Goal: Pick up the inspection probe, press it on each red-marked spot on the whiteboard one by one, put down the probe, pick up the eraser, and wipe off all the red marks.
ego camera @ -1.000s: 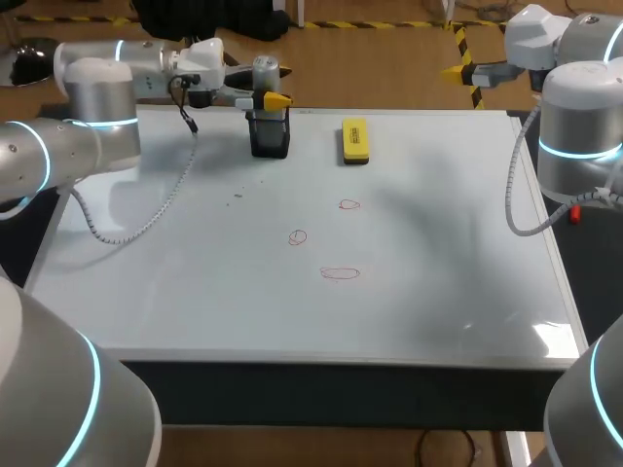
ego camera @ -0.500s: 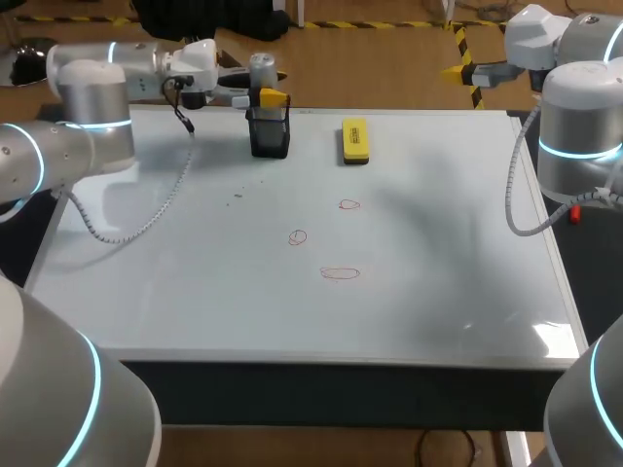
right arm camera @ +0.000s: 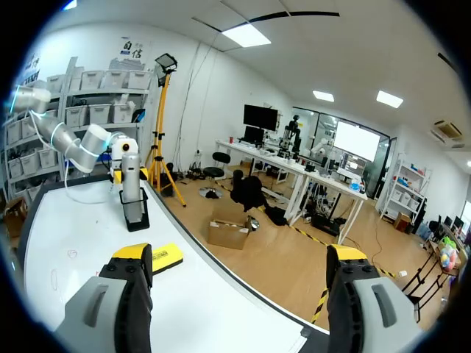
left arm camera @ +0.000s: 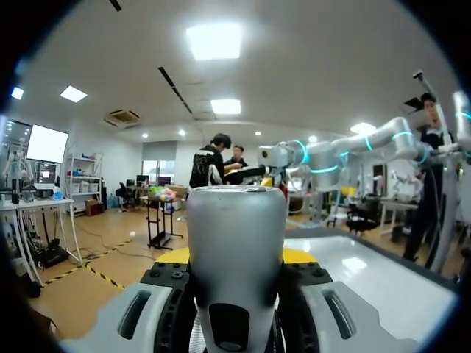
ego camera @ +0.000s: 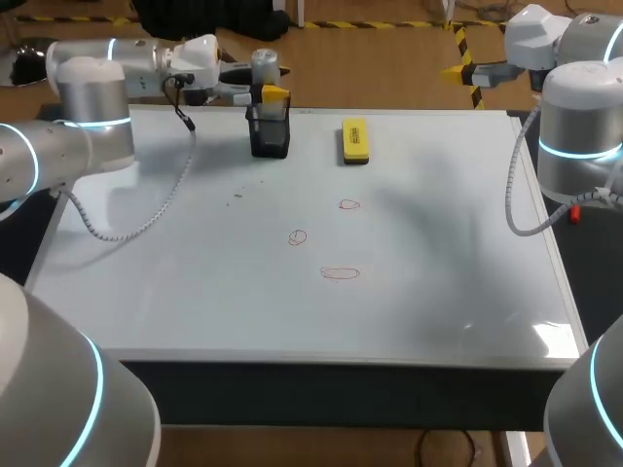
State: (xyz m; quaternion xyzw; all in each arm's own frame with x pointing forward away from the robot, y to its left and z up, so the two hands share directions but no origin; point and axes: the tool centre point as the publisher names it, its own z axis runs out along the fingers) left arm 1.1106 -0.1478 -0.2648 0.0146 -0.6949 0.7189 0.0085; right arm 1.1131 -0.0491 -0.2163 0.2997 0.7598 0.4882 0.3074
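Observation:
I expect the round red mark (ego camera: 297, 237) to mostly come off when I wipe with the yellow eraser, because the mark is a thin line on glossy whiteboard (ego camera: 557, 340).
The silver inspection probe (ego camera: 263, 66) stands upright over the black holder (ego camera: 270, 136) at the back of the whiteboard (ego camera: 438, 292). My left gripper (ego camera: 273, 93) is shut on it from both sides. In the left wrist view the probe (left arm camera: 235, 235) fills the gap between the yellow tips. From the right wrist view the probe (right arm camera: 130, 180) still reaches down into the holder (right arm camera: 135, 215). The yellow eraser (ego camera: 354, 140) lies right of the holder. Three red marks (ego camera: 348, 204), (ego camera: 297, 236), (ego camera: 339, 273) sit mid-board. My right gripper (right arm camera: 239, 257) is open and empty, beyond the board's back right corner.
A grey cable (ego camera: 146, 214) from my left arm hangs over the board's left part. My right arm (ego camera: 574, 126) stands at the board's right edge.
My left gripper has closed onto the probe and risen slightly with it. The right arm has not moved.

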